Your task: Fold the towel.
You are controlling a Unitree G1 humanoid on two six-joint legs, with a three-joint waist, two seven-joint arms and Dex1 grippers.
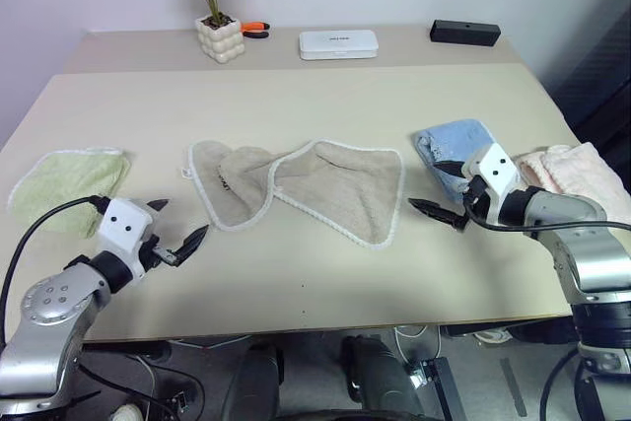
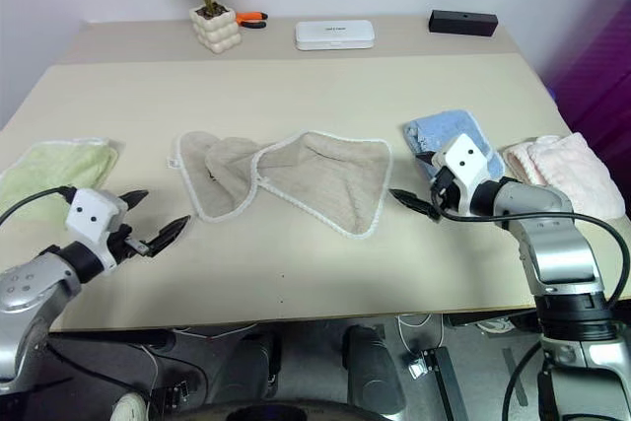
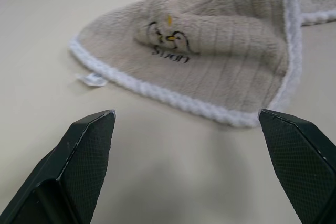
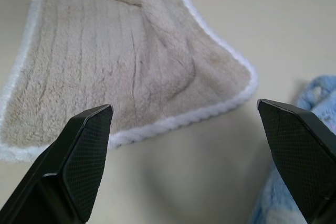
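The beige towel (image 1: 343, 186) will straighten into a long, narrow strip when I pull its corners apart, because white edging (image 1: 271, 186) curves across its bunched middle.
The beige towel (image 1: 335, 189) with white stitched edging lies crumpled in the middle of the table, bunched and partly folded over itself at its left half. A small white label (image 3: 94, 80) sticks out from its left edge. My left gripper (image 1: 182, 222) hovers open just short of the towel's left corner, nothing between its fingers. At the right, my right gripper (image 1: 427, 187) stands open beside the towel's right corner, apart from it. In the wrist views the towel (image 3: 220, 40) (image 4: 121, 61) lies a little beyond each pair of open fingers.
A light-green towel (image 1: 69, 179) lies at the far left. A light-blue towel (image 1: 454, 145) and a pink towel (image 1: 577, 170) lie at the right, behind my right gripper. At the back stand a potted plant (image 1: 219, 36), orange pliers (image 1: 254, 29), a white box (image 1: 338, 43) and a black box (image 1: 464, 32).
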